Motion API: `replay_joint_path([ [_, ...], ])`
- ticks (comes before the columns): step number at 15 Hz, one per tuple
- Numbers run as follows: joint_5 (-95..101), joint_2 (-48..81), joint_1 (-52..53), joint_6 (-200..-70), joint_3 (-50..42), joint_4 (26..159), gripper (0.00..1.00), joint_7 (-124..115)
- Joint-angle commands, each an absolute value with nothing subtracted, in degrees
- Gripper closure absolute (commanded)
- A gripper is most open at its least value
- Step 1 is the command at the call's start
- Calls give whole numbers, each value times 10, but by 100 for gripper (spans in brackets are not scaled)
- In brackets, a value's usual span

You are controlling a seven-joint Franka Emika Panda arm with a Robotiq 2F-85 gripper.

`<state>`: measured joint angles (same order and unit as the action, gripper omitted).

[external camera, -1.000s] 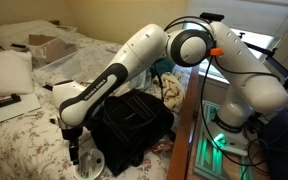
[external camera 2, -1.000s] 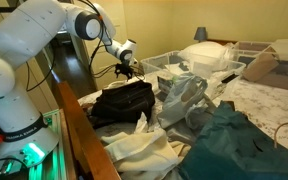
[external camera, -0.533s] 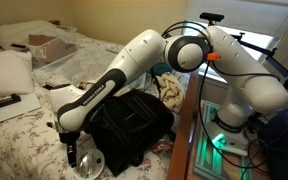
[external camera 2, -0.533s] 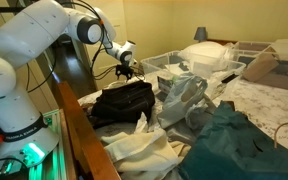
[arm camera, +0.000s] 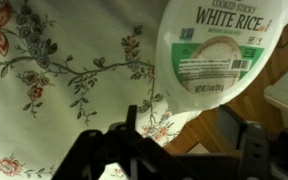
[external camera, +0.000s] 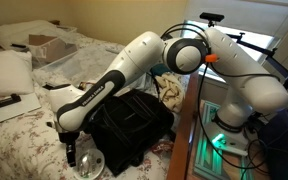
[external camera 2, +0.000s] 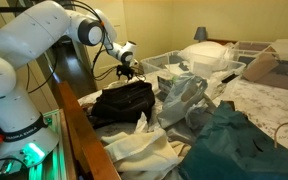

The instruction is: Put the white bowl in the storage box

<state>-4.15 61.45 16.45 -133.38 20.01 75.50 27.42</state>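
Observation:
I can see the white bowl (arm camera: 219, 52) is wider than my open fingers, so my gripper should straddle and pinch its near rim (arm camera: 188, 104) before lifting it toward the storage box.
The white bowl (external camera: 92, 163) lies on the flowered bedsheet at the bed's near edge, next to the black bag (external camera: 129, 125). In the wrist view the bowl (arm camera: 219, 55) shows a greenish-grey "white rice" label and fills the upper right. My gripper (external camera: 72, 150) hangs just beside the bowl, open and empty; its fingers (arm camera: 189, 130) are above the bedsheet, and the bowl is not between them. The storage box (external camera 2: 156, 62), a clear plastic bin, stands on the bed beyond the bag. My gripper also shows above the bag in an exterior view (external camera 2: 127, 68), where the bowl is mostly hidden.
A brown cardboard box (external camera: 49, 45) and pillows (external camera: 6, 72) lie further up the bed. Plastic bags (external camera 2: 184, 95) and heaped clothes (external camera 2: 234, 140) crowd the bed. A wooden bed edge (external camera 2: 79, 130) runs beside the bag.
The arm's elbow has shifted slightly; the gripper stays beside the bowl, still open.

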Motion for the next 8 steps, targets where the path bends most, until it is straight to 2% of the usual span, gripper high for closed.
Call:
replay_joint_path([
  [1,-28,625,167,-1336,197,739,9,266],
  [2,-27,625,167,-1335,197,739,27,267],
  [8,-24,628,168,-1332,193,736,69,266],
])
